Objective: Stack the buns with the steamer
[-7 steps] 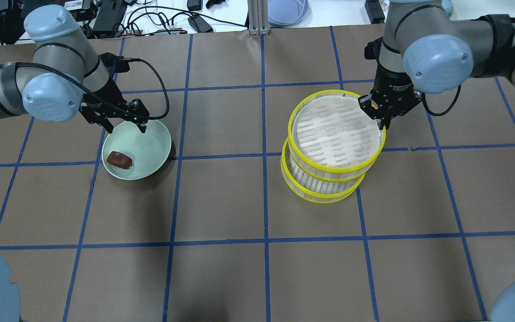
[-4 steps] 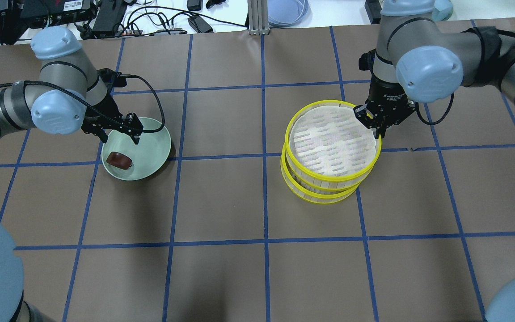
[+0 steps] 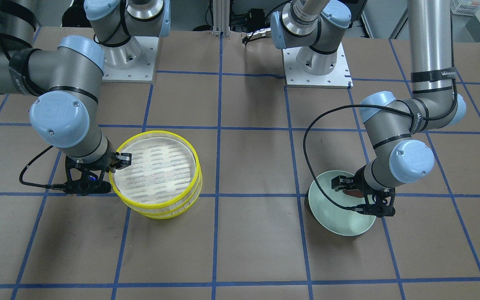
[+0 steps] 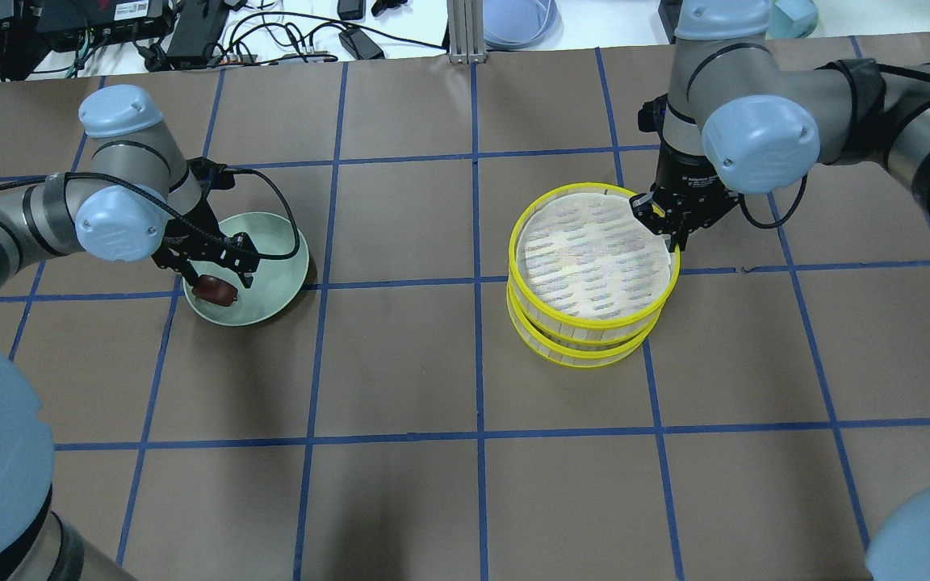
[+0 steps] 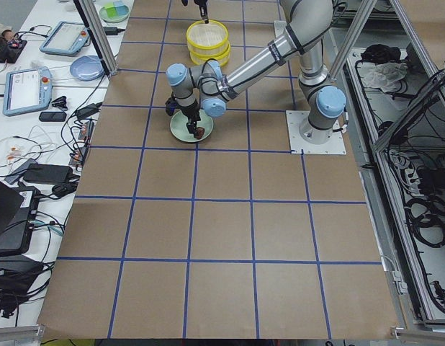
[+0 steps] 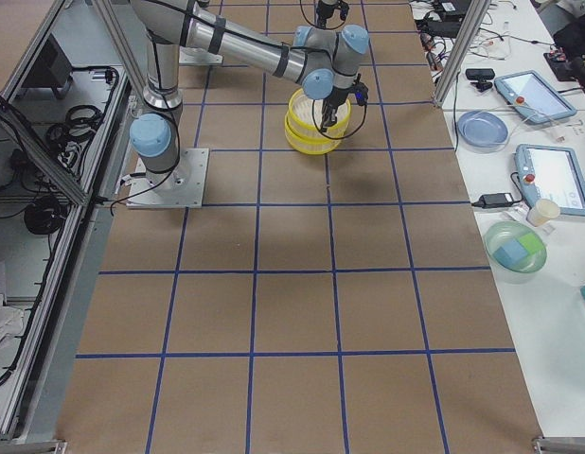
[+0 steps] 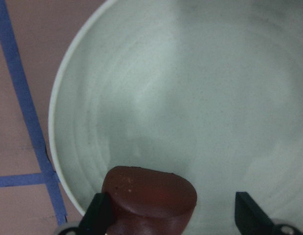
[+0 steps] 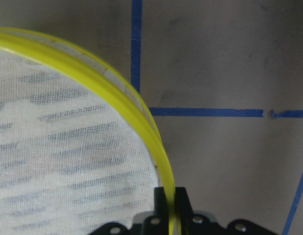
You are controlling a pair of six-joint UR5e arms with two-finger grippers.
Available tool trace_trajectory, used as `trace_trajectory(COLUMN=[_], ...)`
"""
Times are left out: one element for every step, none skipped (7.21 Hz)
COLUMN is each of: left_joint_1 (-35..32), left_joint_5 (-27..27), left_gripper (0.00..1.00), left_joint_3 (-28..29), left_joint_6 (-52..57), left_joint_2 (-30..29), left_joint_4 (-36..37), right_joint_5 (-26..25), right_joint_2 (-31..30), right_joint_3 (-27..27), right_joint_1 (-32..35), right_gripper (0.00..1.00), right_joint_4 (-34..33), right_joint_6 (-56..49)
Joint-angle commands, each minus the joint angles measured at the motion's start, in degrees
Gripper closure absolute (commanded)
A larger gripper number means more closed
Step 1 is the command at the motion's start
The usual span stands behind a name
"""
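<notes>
The dark reddish-brown bun (image 3: 354, 193) should come away at once when I lift it and leave the pale green plate empty, because clear surface (image 3: 339, 222) is all around it.
The glossy dark reddish-brown bun (image 4: 216, 289) lies in a pale green plate (image 4: 275, 242) at the left. My left gripper (image 4: 219, 277) is open and low in the plate, its fingers on either side of the bun. In the left wrist view the bun (image 7: 149, 198) sits against one finger (image 7: 98, 213). My right gripper (image 4: 669, 232) is shut on the yellow rim (image 8: 141, 115) of the upper steamer tray (image 4: 594, 258). That tray rests on the lower tray (image 4: 586, 357), slightly offset. The cream bun is out of view.
Cables, power bricks and a blue dish (image 4: 517, 20) lie past the table's far edge. Both arm bases (image 3: 317, 62) stand on the robot's side. Blue tape lines divide the brown table into squares.
My right gripper has lowered the upper tray onto the lower one and brought it nearly into line. My left gripper has come down into the plate around the dark bun.
</notes>
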Motion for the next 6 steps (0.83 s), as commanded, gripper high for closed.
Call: trace_trajectory(left_joint_1=[0.0, -0.1, -0.1, -0.1, -0.1, -0.8], left_joint_5=[0.1, 0.1, 0.1, 0.0, -0.1, -0.4], left_gripper=[0.51, 0.67, 0.86, 0.98, 1.0, 1.0], left_joint_3=[0.0, 0.0, 0.7, 1.0, 1.2, 3.4], left_joint_6=[-0.1, -0.1, -0.1, 0.1, 0.0, -0.5], left_joint_2=[-0.7, -0.7, -0.8, -0.6, 0.3, 1.1], left_joint_4=[0.0, 0.1, 0.1, 0.2, 0.4, -0.5], right_joint_5=[-0.1, -1.3, -2.8, -2.9, -2.9, -2.6], right_joint_2=[-0.4, -0.5, -0.5, -0.6, -0.8, -2.3], right_joint_3=[2.0, 2.5, 2.7, 2.6, 2.2, 0.2], right_joint_1=[0.1, 0.6, 0.8, 0.8, 0.8, 0.8], right_gripper=[0.99, 0.93, 0.69, 0.05, 0.0, 0.0], right_joint_4=[-0.1, -0.4, -0.5, -0.5, -0.8, -0.5], right_joint_6=[-0.1, -0.1, -0.1, -0.1, -0.1, -0.2])
